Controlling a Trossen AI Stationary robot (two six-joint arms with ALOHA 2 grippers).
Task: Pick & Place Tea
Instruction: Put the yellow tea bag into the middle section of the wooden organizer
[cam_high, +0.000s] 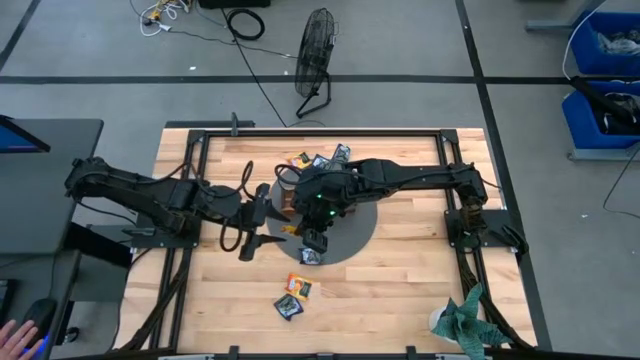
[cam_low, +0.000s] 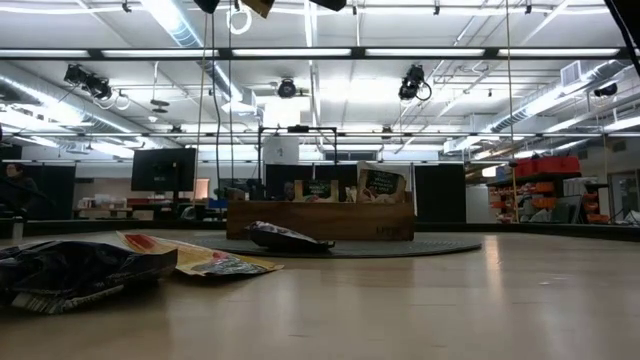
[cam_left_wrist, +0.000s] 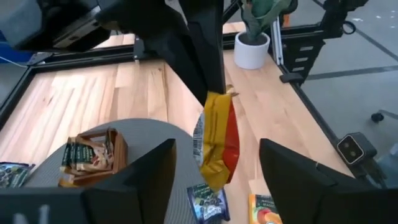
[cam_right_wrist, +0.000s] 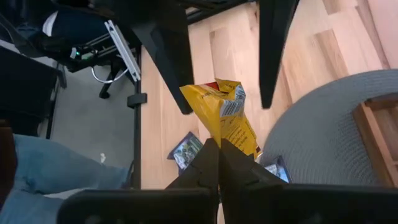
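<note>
My right gripper is holding the yellow sachet (cam_right_wrist: 227, 113) at a slant, so my left gripper should hold its lower end (cam_left_wrist: 216, 175) while my right gripper grips it again, straighter, for the tray.
My right gripper (cam_right_wrist: 219, 155) hangs above the table by the grey mat's left edge, shut on a yellow-and-red tea sachet (cam_left_wrist: 217, 143). My left gripper (cam_left_wrist: 214, 180) is open and level with it; its two fingers stand on either side of the sachet (cam_right_wrist: 224, 118), and I cannot tell whether they touch it. The brown wooden tray (cam_high: 288, 195) stands on the mat with sachets upright inside. Other sachets lie flat: one dark (cam_high: 312, 256) on the mat, two (cam_high: 293, 290) on the wood near the near edge, several (cam_high: 320, 160) beyond the mat. My right gripper pinches the yellow sachet between its two fingers at the upper end (cam_right_wrist: 227, 140). The fingers (cam_left_wrist: 208, 74) come from the right, pointing left. The sachet sticks out to the left of them, lifted clear of the table, and its free end (cam_left_wrist: 214, 177) sits between my left gripper's fingers.
A potted plant (cam_high: 462, 322) stands at the near right corner. Black frame rails (cam_high: 320, 128) run around the table. Bare wood lies left of the mat and along the near edge. In the low view, crumpled sachets (cam_low: 60, 270) lie close to the camera.
</note>
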